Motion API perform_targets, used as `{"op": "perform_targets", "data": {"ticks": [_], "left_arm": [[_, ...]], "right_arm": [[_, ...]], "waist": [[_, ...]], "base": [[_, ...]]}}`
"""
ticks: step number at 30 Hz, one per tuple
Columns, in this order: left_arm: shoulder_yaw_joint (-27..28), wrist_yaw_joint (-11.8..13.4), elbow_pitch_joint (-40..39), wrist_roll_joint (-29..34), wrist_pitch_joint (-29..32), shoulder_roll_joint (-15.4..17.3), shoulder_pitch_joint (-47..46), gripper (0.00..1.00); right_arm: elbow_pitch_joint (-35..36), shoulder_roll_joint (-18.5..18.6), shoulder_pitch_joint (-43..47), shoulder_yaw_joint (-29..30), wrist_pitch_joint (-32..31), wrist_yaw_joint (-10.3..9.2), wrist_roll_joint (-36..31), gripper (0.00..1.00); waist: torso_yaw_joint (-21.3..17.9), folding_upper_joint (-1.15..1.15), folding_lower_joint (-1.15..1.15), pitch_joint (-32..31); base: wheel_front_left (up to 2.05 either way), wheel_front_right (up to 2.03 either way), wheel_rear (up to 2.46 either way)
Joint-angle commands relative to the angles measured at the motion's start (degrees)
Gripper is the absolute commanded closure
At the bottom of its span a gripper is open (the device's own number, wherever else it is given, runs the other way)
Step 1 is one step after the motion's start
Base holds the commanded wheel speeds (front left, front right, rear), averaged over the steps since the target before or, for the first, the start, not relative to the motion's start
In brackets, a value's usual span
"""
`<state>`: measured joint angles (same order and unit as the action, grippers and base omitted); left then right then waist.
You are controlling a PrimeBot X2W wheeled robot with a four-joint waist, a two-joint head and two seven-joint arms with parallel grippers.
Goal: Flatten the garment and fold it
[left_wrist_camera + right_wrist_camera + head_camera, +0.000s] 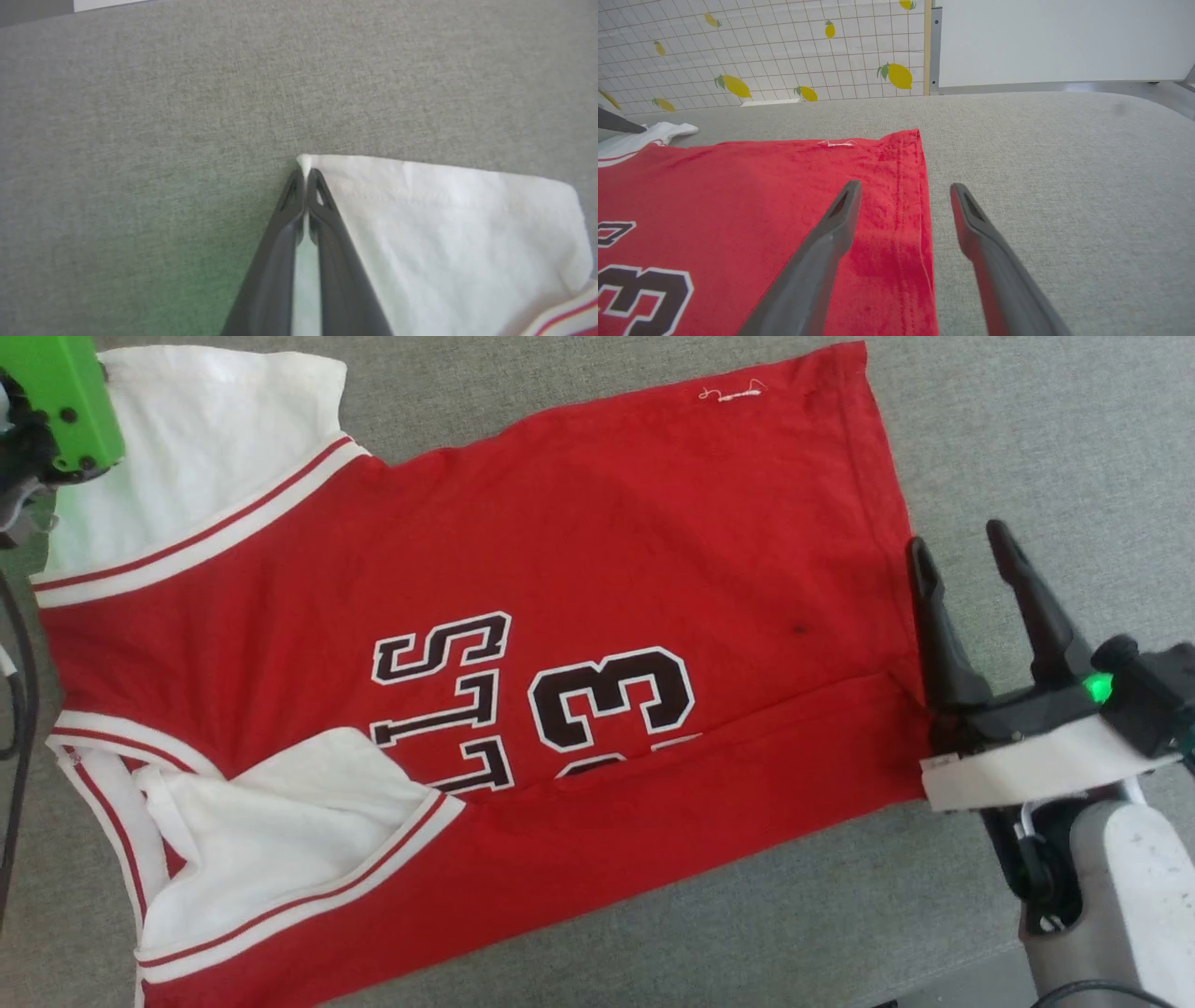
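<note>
The garment's near flap (695, 823) is lying flat over the lettering (627, 762), so I expect the near flap to stay folded when I fold the garment's far hem corner across toward it.
The garment (597, 569), a red jersey with black white-outlined lettering, lies spread on the grey table, hem to the right. Its near edge is folded over along a crease, covering part of the lettering. One white sleeve (205, 448) lies flat at the upper left; the other (271, 831) is bunched at the lower left. In the left wrist view my left gripper (306, 173) is shut on the corner of the white sleeve (444, 233). My right gripper (960, 539) stands open at the hem, one finger over the red cloth (761, 210) and one over bare table, gripper (906, 186) holding nothing.
The grey fabric table top (1027, 429) runs beyond the hem to the right. A lemon-patterned tiled wall (761, 46) and a white panel (1064, 37) stand behind the table's far edge. A black cable (19, 691) hangs at the left.
</note>
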<state>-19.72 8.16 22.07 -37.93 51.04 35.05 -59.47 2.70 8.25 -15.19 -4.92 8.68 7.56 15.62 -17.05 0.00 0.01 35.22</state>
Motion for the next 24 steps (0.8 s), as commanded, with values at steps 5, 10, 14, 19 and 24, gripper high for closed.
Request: {"op": "perform_targets", "data": {"ticks": [5, 10, 14, 19, 24], "left_arm": [[-0.7, 0.2, -1.6, -0.1, -0.5, 0.0, 3.5, 1.0], [-0.9, -0.4, -2.4, 0.2, -2.2, -0.1, 2.9, 1.0], [-1.3, -1.2, -2.5, 0.5, -3.4, -0.4, 2.2, 1.0], [-1.5, -1.9, -2.1, 0.2, -4.6, -0.9, 2.1, 1.0], [-2.0, -2.4, -1.4, 0.1, -5.6, -1.7, 1.8, 1.0]], "right_arm": [[0.5, 1.4, -7.7, -0.3, -4.2, -0.08, -1.2, 0.0], [-5.9, 1.2, -19.9, 1.2, -16.3, -0.08, -0.2, 0.0], [-15.6, -0.1, -29.4, 2.9, -30.3, -0.08, 0.0, 0.0], [-25.4, -1.8, -37.8, 3.8, -45.6, -0.08, -1.8, 0.0], [-31.2, -1.9, -42.3, 3.9, -54.9, -0.08, -4.1, 0.0]], "waist": [[0.4, 0.0, -0.01, -0.1], [1.2, 0.0, -0.01, 0.3], [2.2, 0.0, -0.01, 0.6], [3.0, 0.0, -0.01, 0.8], [4.0, 0.0, -0.01, 1.2]], "base": [[0.0, 0.0, 0.0], [0.0, 0.0, 0.0], [0.0, 0.0, 0.0], [0.0, 0.0, 0.0], [0.0, 0.0, 0.0]]}}
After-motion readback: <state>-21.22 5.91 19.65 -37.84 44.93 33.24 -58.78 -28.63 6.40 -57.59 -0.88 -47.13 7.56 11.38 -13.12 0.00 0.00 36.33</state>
